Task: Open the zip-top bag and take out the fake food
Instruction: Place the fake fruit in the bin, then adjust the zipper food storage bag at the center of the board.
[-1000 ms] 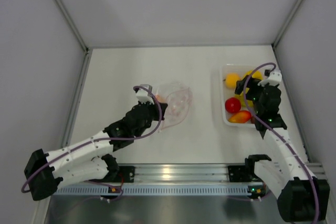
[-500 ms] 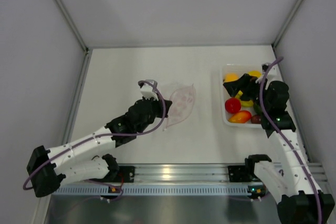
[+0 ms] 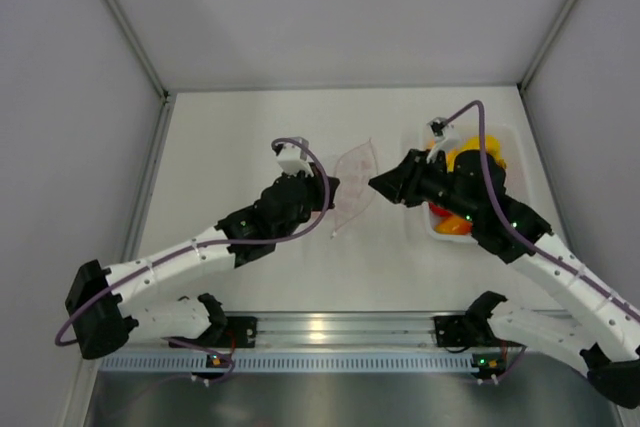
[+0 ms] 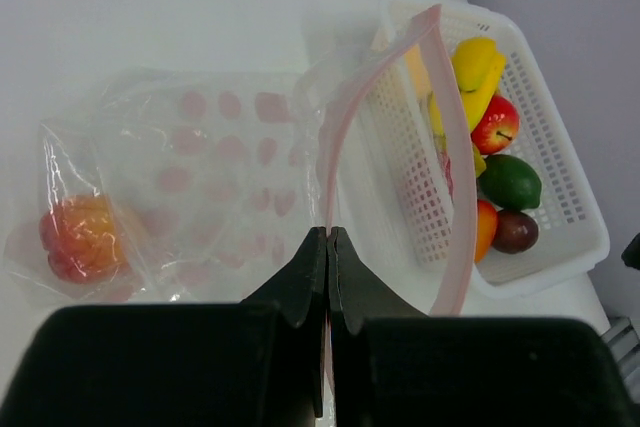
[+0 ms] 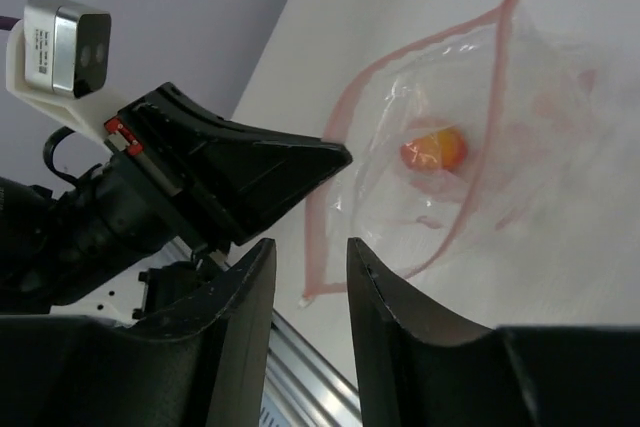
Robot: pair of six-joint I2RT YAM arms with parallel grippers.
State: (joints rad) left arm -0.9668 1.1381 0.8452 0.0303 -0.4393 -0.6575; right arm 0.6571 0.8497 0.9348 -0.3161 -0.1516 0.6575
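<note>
The fake food is deep in the bag (image 4: pixel 82 239), so my left gripper should pull the bag's rim over my right gripper while it reaches in through the bag's opening (image 3: pixel 356 184).
The zip-top bag (image 3: pixel 352 187) is clear with a pink zip strip (image 4: pixel 455 177), and its mouth gapes open. My left gripper (image 4: pixel 328 232) is shut on the near rim of the bag (image 4: pixel 230 147). One peach-coloured piece of fake food (image 4: pixel 85 237) lies deep in the bag and also shows in the right wrist view as a small orange-red piece (image 5: pixel 435 150). My right gripper (image 3: pixel 378 185) hovers just right of the bag mouth. Its jaws (image 5: pixel 310 247) stand partly apart, with nothing between them.
A white perforated tray (image 4: pixel 560 197) stands to the right of the bag. It holds bananas (image 4: pixel 475 67), a red apple (image 4: pixel 497 125), a green lime (image 4: pixel 510 182) and a dark purple piece (image 4: pixel 517 232). My right arm crosses above the tray (image 3: pixel 505 132). Grey walls enclose the table.
My right arm has swung left from over the tray to the bag's mouth, and its jaws have narrowed. My left gripper has carried the bag's rim up and to the right.
</note>
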